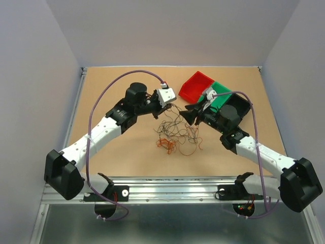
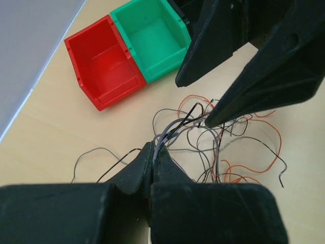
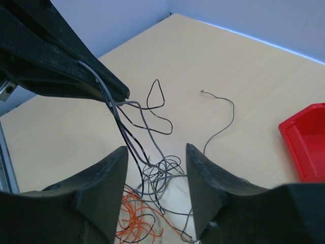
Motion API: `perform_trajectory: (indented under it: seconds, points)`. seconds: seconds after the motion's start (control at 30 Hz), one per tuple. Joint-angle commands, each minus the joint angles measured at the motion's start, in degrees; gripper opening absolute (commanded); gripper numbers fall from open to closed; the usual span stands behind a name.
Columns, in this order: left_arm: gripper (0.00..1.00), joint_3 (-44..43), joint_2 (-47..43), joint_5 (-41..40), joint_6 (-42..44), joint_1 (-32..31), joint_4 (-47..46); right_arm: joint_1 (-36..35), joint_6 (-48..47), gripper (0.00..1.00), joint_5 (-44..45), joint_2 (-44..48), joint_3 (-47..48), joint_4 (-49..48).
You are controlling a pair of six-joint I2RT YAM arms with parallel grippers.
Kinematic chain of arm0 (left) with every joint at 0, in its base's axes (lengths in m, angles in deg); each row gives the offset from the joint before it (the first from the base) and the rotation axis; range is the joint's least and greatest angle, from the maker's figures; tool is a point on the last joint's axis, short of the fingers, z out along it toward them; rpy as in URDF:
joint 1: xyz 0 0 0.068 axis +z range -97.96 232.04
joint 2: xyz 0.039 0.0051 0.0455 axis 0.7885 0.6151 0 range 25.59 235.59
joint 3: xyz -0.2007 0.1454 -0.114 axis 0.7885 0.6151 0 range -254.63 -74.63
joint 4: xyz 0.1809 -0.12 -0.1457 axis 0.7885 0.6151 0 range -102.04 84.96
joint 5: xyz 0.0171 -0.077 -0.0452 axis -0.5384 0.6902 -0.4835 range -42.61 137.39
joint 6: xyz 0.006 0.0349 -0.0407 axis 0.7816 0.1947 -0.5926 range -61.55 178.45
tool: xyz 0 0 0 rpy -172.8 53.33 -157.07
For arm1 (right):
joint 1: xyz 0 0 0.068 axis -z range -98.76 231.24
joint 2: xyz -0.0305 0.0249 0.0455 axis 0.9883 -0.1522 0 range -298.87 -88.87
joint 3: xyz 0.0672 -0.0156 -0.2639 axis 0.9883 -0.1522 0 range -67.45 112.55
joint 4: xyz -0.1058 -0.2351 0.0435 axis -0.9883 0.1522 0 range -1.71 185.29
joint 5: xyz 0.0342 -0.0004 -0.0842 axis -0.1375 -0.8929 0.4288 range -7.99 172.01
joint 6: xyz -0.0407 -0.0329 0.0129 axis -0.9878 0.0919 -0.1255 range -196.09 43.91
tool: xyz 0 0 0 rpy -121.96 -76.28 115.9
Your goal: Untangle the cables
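Note:
My left gripper should open, since it pinches grey and black cables together (image 3: 116,113), and my right gripper should pull a strand of cable out of the tangle (image 3: 157,172) below.
The cables (image 1: 175,133) are a loose tangle of thin black, grey and orange wires on the table between the two arms. My left gripper (image 2: 154,148) is shut on a bundle of grey and black cables (image 2: 168,131), lifting those strands from the pile. My right gripper (image 3: 156,150) stands open just above the tangle, and the lifted strands (image 3: 161,172) run down between its fingers without touching them. In the top view the left gripper (image 1: 171,105) and right gripper (image 1: 191,114) face each other closely over the pile. Orange cables (image 3: 134,223) lie lowest.
A red bin (image 1: 190,91), a green bin (image 1: 219,99) and a black bin (image 1: 239,105) stand in a row at the back right, just behind the right arm. One loose grey wire (image 3: 223,119) lies apart on the table. Purple arm cables loop over both arms.

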Motion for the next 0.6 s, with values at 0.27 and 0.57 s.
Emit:
perform_trajectory:
  seconds: [0.27, 0.57]
  points:
    - [0.04, -0.74, 0.23, -0.28, 1.53, -0.86, 1.10, -0.24, -0.82, 0.01, -2.80, 0.89, -1.31, -6.04]
    - [0.11, -0.92, 0.32, -0.19, 2.06, -0.95, 1.62, -0.16, -1.00, 0.01, -3.41, 1.68, -2.02, -6.56]
